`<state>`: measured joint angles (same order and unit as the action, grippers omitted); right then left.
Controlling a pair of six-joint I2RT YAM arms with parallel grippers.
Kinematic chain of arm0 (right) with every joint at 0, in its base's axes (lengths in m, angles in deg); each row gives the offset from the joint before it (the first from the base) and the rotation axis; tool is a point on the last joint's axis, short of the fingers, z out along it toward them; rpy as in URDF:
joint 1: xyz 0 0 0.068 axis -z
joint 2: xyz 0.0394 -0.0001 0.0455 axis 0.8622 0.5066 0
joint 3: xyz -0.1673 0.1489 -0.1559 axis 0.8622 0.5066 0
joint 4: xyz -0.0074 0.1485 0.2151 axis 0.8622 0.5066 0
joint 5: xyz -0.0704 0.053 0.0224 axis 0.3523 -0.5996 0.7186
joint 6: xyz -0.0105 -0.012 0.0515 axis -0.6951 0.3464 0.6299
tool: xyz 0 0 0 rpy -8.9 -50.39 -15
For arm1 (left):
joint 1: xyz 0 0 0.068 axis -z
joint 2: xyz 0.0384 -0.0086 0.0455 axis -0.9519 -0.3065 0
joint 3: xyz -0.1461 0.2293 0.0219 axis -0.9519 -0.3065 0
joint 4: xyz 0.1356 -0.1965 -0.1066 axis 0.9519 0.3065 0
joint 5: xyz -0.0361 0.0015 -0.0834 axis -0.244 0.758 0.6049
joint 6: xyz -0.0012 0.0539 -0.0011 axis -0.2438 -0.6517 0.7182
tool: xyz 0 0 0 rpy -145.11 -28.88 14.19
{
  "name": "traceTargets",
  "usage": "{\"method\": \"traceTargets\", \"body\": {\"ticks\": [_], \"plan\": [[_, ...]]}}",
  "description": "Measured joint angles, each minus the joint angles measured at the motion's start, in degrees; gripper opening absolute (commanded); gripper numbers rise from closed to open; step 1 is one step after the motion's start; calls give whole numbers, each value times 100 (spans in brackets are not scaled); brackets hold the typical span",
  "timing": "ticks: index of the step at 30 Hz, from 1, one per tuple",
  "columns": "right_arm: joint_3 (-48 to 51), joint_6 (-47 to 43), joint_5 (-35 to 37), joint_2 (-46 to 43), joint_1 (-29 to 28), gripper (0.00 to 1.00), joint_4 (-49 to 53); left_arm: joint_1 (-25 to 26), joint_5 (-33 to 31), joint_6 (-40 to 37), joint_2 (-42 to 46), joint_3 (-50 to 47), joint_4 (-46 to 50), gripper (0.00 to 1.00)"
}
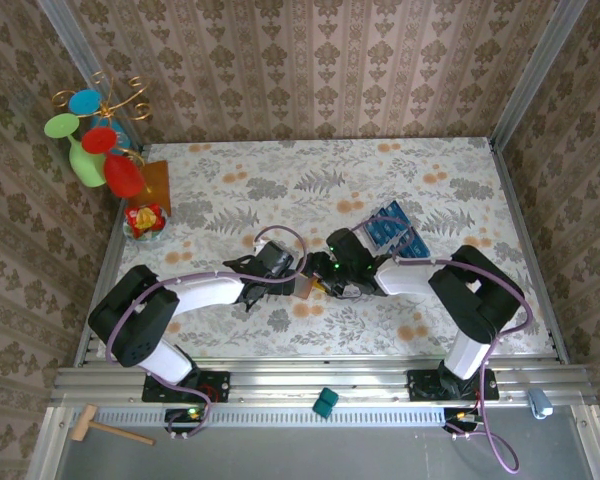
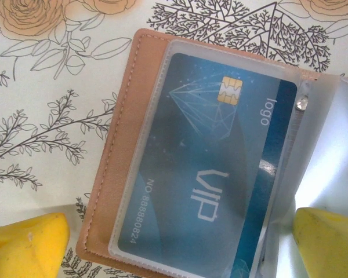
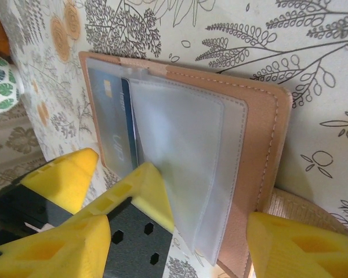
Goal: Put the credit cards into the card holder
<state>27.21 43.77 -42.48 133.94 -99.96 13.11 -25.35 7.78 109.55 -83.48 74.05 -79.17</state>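
The robot's right gripper should press down the leather edge (image 3: 252, 188) while the left gripper backs away, because the clear sleeves (image 3: 188, 136) stand up loose beside the left gripper's finger.
The card holder (image 1: 303, 287) lies open on the floral table between both arms; its pinkish leather (image 2: 119, 145) (image 3: 261, 133) frames clear sleeves. One blue credit card (image 2: 220, 174) (image 3: 126, 133) marked VIP sits inside the left sleeve. Several more credit cards (image 1: 388, 228) rest in a clear tray further back on the right. My left gripper (image 2: 180, 255) (image 1: 292, 283) is open, straddling the card-bearing half; one of its fingers (image 3: 145, 191) touches the loose sleeves. My right gripper (image 3: 174, 249) (image 1: 322, 285) is part open, its yellow fingers either side of the holder's near edge.
A colourful ornament (image 1: 90, 130), an amber square (image 1: 155, 180) and a small red-yellow object (image 1: 145, 220) stand at the back left. Wallpapered walls enclose the table. A teal block (image 1: 325, 402) and a wooden mallet (image 1: 100, 428) lie by the front rail.
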Motion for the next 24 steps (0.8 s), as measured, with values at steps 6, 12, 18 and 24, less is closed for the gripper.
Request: {"method": "traceTargets", "body": {"ticks": [6, 12, 18, 24], "plan": [[385, 492, 411, -535, 83, 64, -411, 0, 11, 0, 0, -35, -61, 100], [382, 804, 485, -496, 114, 64, -671, 0, 17, 0, 0, -35, -61, 100], [382, 1113, 481, -66, 68, 64, -975, 0, 17, 0, 0, -35, -61, 100], [382, 1283, 479, 153, -44, 63, -1198, 0, 17, 0, 0, -35, -61, 100]]}}
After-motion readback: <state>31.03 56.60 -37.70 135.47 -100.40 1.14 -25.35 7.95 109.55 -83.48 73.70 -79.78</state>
